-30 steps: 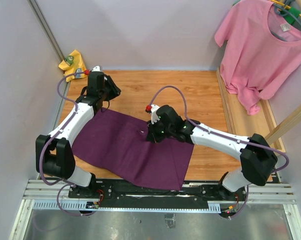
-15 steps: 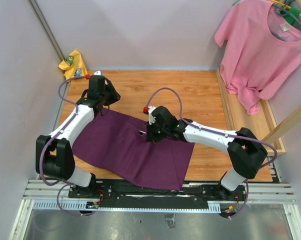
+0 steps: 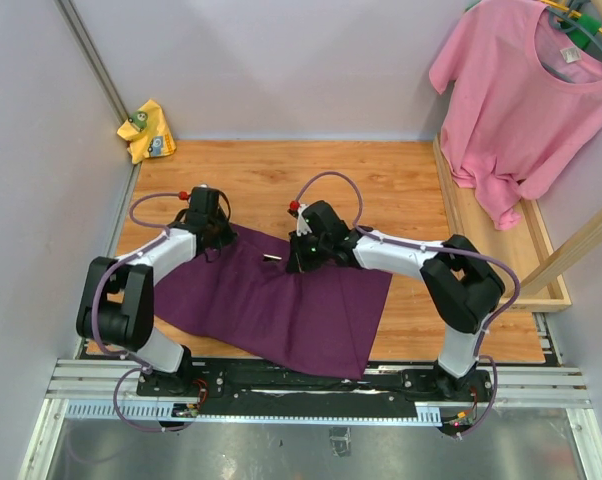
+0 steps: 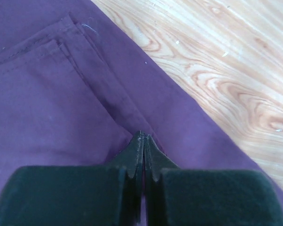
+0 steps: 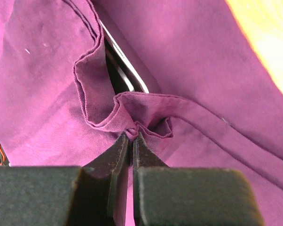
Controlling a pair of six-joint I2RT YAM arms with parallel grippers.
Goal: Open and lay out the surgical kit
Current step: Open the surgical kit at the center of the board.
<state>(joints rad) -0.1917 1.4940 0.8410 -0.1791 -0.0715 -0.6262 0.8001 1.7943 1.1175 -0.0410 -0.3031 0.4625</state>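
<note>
My left gripper is pulling the cloth's folded flap toward the back wall point(image 3: 266, 134), and open wood point(image 3: 263, 190) lies beyond the cloth's far edge. This gripper should pull next and let go once the cloth gets near that wall.
The dark purple cloth wrap point(image 3: 271, 305) lies spread on the wooden table. My left gripper point(image 3: 214, 240) is low at the cloth's far-left corner. In the left wrist view it point(image 4: 142, 136) is shut, with its tips on a folded flap edge of the cloth point(image 4: 61, 94). My right gripper point(image 3: 297, 262) is at the cloth's far middle. In the right wrist view it point(image 5: 131, 134) is shut on a bunched pucker of cloth point(image 5: 146, 110). A shiny steel tray edge point(image 5: 125, 70) shows under the lifted fold, and a small glint point(image 3: 271, 257) shows from above. Forceps, scissors and gauze are hidden.
A pink T-shirt point(image 3: 526, 90) hangs at the far right above a raised wooden ledge point(image 3: 491, 240). A yellow rag point(image 3: 146, 130) lies in the far-left corner. Walls close in the left and back sides. Bare wood point(image 3: 381, 180) lies beyond the cloth.
My left gripper came down from the far-left corner toward me onto the cloth's corner. My right gripper shifted a little farther back with the pinched cloth, exposing a shiny edge.
</note>
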